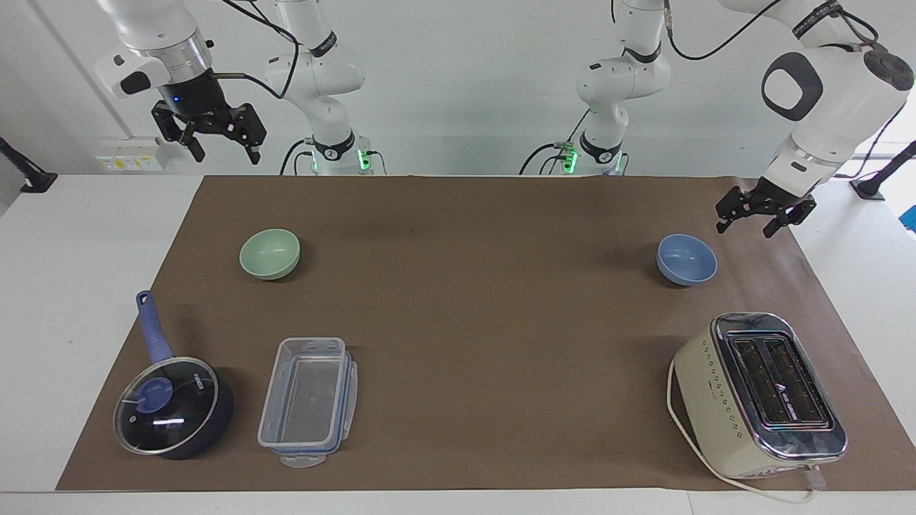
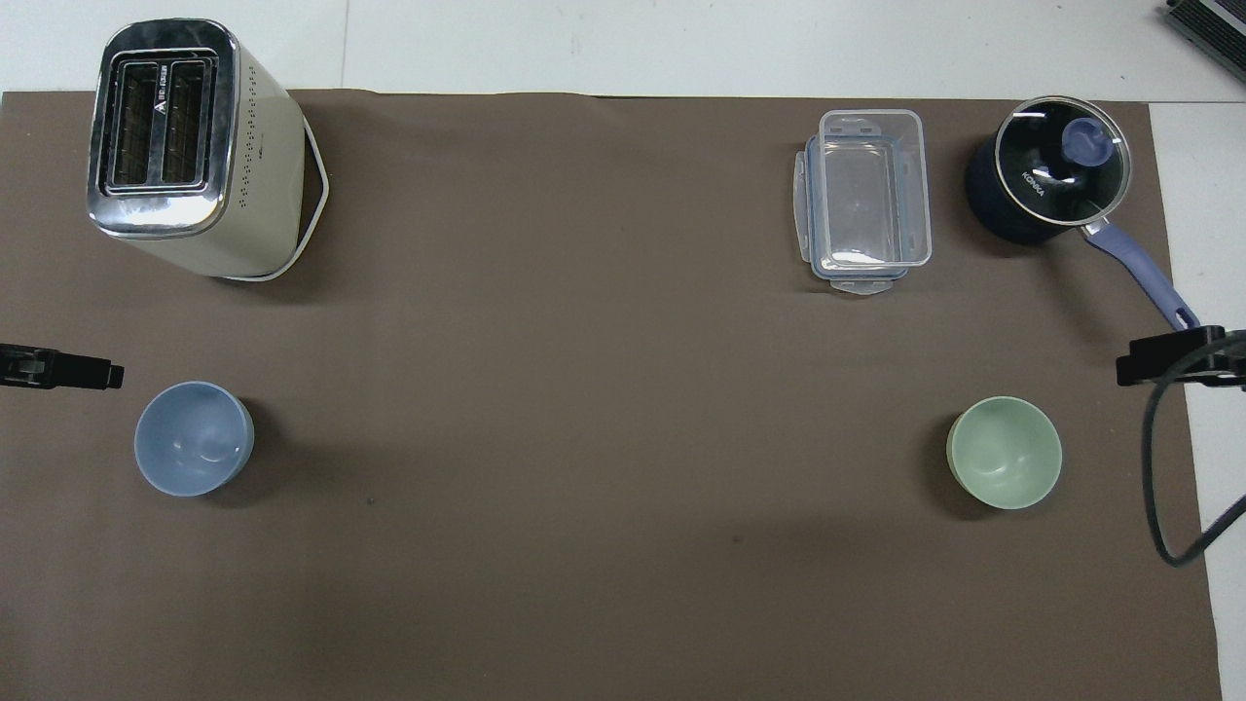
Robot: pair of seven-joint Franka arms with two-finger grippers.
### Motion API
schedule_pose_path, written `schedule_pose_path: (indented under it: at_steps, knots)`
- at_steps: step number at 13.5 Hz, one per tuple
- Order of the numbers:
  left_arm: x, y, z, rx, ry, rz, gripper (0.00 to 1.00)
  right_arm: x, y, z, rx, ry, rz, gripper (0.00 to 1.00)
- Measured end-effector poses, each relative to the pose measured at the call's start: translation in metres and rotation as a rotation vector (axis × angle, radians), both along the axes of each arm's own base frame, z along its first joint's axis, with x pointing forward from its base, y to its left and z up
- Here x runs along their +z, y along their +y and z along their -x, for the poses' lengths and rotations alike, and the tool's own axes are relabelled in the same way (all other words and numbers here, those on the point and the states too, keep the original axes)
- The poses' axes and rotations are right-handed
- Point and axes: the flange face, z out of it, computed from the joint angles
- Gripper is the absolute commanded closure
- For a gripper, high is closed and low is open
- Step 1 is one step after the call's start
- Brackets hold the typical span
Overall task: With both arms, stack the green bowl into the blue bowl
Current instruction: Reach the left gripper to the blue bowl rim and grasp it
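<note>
The blue bowl's near rim is clear of the toaster with the blue bowl upright (image 2: 194, 439), so my left gripper should keep going down to that rim (image 2: 139, 434) and close there.
The green bowl (image 1: 270, 253) stands upright on the brown mat toward the right arm's end; it also shows in the overhead view (image 2: 1005, 452). The blue bowl (image 1: 687, 259) stands upright toward the left arm's end, and also shows in the overhead view (image 2: 193, 438). My left gripper (image 1: 744, 229) is open and empty, in the air over the mat's edge beside the blue bowl, apart from it; its tip shows in the overhead view (image 2: 68, 370). My right gripper (image 1: 225, 156) is open and empty, held high over the mat's corner at the right arm's end.
A cream toaster (image 1: 762, 393) stands farther from the robots than the blue bowl. A clear plastic container (image 1: 308, 400) and a dark-blue lidded saucepan (image 1: 172, 408) stand farther from the robots than the green bowl. The brown mat (image 1: 486, 322) covers the table.
</note>
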Motion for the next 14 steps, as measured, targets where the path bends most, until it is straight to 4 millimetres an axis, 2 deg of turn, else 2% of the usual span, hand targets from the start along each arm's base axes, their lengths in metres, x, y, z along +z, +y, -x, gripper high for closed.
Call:
schedule_pose_path:
  at_steps: [2, 7, 9, 13, 14]
  knots:
    - [-0.023, 0.019, 0.010, -0.001, 0.019, 0.056, 0.00, 0.000, 0.000, 0.000, 0.000, 0.000, 0.000, 0.00]
    - [-0.077, 0.030, 0.013, 0.035, 0.052, 0.115, 0.00, 0.000, 0.000, 0.000, 0.000, 0.000, 0.000, 0.00]
    - [-0.100, 0.042, 0.015, 0.030, 0.058, 0.126, 0.00, 0.000, 0.000, 0.000, 0.000, 0.000, 0.000, 0.00]
    - [-0.149, 0.066, 0.036, 0.046, 0.053, 0.148, 0.00, 0.000, 0.000, 0.000, 0.000, 0.000, 0.000, 0.00]
    - [-0.156, 0.067, 0.039, 0.053, 0.055, 0.158, 0.08, 0.000, 0.000, 0.000, 0.000, 0.000, 0.000, 0.00]
